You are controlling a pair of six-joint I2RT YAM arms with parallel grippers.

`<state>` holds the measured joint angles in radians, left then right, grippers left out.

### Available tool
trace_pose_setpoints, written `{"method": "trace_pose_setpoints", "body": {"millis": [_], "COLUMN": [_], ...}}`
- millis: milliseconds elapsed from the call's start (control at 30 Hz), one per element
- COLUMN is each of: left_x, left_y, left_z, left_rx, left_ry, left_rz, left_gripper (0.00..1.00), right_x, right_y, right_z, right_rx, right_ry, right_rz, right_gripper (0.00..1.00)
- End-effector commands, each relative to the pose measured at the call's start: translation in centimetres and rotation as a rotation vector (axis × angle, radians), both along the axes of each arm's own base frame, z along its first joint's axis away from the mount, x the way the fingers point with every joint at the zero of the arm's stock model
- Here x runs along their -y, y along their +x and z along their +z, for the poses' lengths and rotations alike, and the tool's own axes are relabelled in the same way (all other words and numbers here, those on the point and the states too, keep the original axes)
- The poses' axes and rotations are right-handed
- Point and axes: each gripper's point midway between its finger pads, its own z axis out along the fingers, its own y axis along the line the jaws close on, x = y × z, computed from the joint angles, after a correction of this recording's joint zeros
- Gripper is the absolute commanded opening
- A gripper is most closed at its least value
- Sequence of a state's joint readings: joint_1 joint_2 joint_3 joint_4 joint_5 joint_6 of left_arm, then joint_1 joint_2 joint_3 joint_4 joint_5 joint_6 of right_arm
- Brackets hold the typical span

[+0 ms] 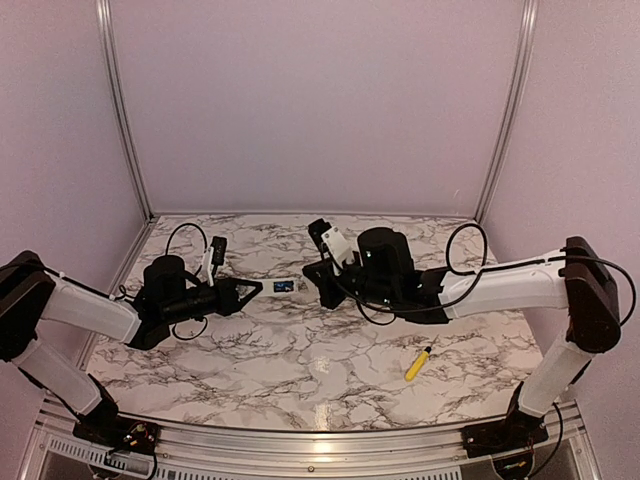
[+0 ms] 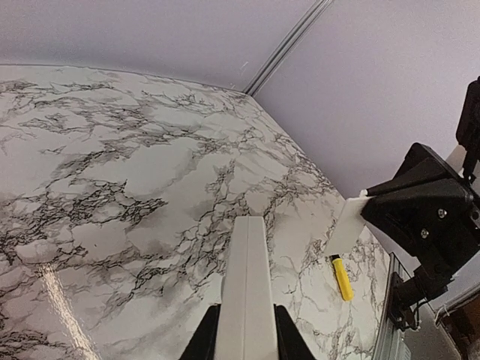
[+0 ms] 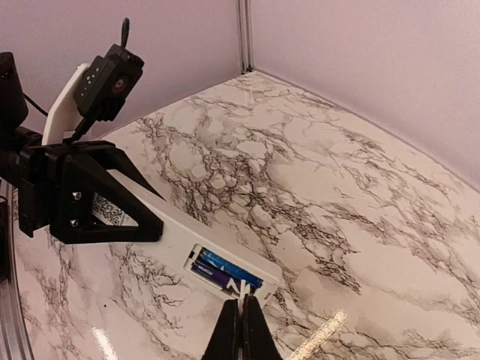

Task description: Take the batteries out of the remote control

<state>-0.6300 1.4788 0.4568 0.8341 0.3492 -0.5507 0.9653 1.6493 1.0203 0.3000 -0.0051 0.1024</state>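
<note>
The white cover is off the open battery compartment [image 3: 223, 271] and the marble [image 1: 322, 318] below is clear, so my right gripper keeps going down and lets go of the cover there.
My left gripper [image 1: 250, 290] is shut on the remote control [image 2: 247, 270], a long white bar held level above the table. In the right wrist view the remote [image 3: 169, 229] lies with its battery compartment open, and one blue and one purple battery [image 3: 221, 270] sit side by side inside. They show as a blue patch in the top view [image 1: 285, 287]. My right gripper [image 3: 241, 304] is shut on the small flat white cover piece [image 2: 346, 225], seen edge-on between its fingers. It is just off the remote's open end.
A yellow-handled screwdriver [image 1: 418, 362] lies on the marble table [image 1: 300, 370] at the front right, also in the left wrist view [image 2: 342, 277]. Purple walls with metal corner posts close in the back and sides.
</note>
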Motion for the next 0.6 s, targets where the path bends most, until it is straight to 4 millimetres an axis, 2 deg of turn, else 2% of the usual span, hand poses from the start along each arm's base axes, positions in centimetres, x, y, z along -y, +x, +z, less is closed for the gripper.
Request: {"method": "trace_pose_setpoints", "body": {"millis": [0,67,300,467,567], "left_x": [-0.2,-0.2,-0.2,0.4,0.7], "left_y": [0.9,1.0,1.3,1.8,2.0], "left_z": [1.3,1.3,0.6,-0.2,-0.4], "left_rx": [0.083,0.093,0.092,0.046,0.027], "left_ry": [-0.014,-0.011,-0.016,-0.068,-0.086], "left_rz": [0.021,0.023,0.036,0.033,0.030], "left_gripper": [0.00,0.00,0.00,0.00,0.00], "right_x": [2.9,3.5,3.4,3.6,3.7], "right_y": [4.5,5.3,7.4,8.7,9.2], "right_z": [0.2,-0.8,-5.0,-8.3,-9.5], "right_rx": [0.125,0.141,0.101,-0.011,-0.080], "right_ry": [-0.011,-0.043,-0.160,-0.203,-0.228], "right_rz": [-0.219,-0.258,-0.294,-0.291,-0.291], "right_gripper": [0.00,0.00,0.00,0.00,0.00]}}
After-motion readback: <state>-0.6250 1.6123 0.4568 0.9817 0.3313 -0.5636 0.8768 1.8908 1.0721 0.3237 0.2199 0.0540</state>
